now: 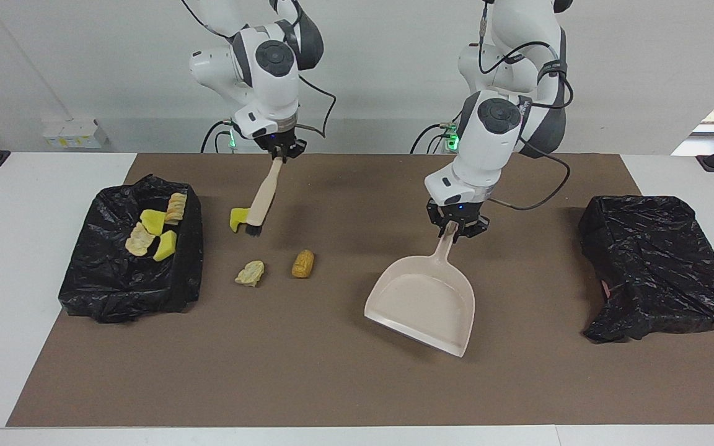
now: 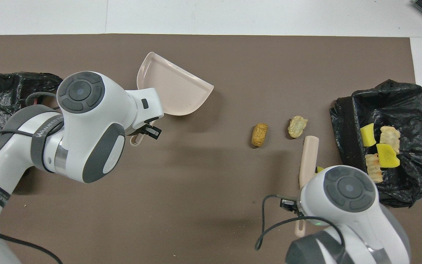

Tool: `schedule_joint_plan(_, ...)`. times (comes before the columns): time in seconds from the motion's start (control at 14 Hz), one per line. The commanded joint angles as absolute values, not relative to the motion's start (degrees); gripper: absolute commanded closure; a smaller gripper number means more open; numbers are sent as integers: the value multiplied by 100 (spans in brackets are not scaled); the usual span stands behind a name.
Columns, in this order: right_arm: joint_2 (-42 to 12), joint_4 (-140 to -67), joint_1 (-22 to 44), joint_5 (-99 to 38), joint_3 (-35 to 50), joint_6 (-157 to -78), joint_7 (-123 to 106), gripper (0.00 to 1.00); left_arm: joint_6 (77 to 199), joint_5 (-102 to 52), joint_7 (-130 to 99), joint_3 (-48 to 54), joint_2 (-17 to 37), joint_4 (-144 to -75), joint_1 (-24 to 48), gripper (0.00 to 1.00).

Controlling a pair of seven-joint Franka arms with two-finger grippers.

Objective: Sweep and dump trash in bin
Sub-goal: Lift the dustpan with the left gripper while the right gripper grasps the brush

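Note:
Next, my left gripper turns the pale pink dustpan's open edge [image 2: 184, 69] toward the orange-brown oblong [image 2: 259, 134] and lowers it beside the oblong, because that edge points past the loose trash.
My right gripper [image 1: 279, 152] is shut on the handle of a beige brush [image 1: 262, 198], whose dark bristles hang down beside a yellow wedge of trash [image 1: 237, 218]. Two more loose pieces of trash lie on the mat: a beige chunk [image 1: 250, 272] and an orange-brown oblong [image 1: 302, 263]. The black-lined bin [image 1: 115, 291] at the right arm's end holds several yellow and beige pieces [image 1: 153, 221]. My left gripper [image 1: 456, 226] is shut on the handle of the pale pink dustpan [image 1: 422, 303], which hangs tilted and turned over the mat's middle. From overhead the right arm's wrist covers most of the wedge.
A crumpled black bag [image 1: 654, 266] lies at the left arm's end of the brown mat [image 1: 332, 384]. White table shows around the mat. In the overhead view the left arm's wrist [image 2: 86, 124] covers the dustpan's [image 2: 172, 88] handle.

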State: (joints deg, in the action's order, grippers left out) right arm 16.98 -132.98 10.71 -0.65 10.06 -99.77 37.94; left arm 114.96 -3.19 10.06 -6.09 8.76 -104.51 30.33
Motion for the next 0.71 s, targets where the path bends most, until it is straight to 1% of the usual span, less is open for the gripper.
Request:
schedule_joint_plan(0.0, 1880, -13709, 502, -17, 1099, -9993, 3831, 100, 11076, -211, 2173, -580, 537, -10538, 2770, 100)
schedule_joint_plan(0.21, 2074, -14123, 431, -210, 1072, -9950, 4192, 100, 10723, -220, 3967, -580, 439, -10547, 2445, 100)
schedule_joint_plan(0.36, 2188, -14518, 378, -578, 1072, -10002, 4192, 100, 10827, -220, 5302, -580, 431, -10634, 2399, 100)
schedule_joint_plan(0.5, 2153, -14738, 378, -589, 1072, -10098, 4175, 100, 10933, -220, 6061, -580, 535, -10731, 2417, 100)
schedule_joint_plan(0.64, 2013, -14722, 421, -598, 1081, -10404, 4096, 100, 11405, -220, 7018, -554, 659, -11020, 2522, 100)
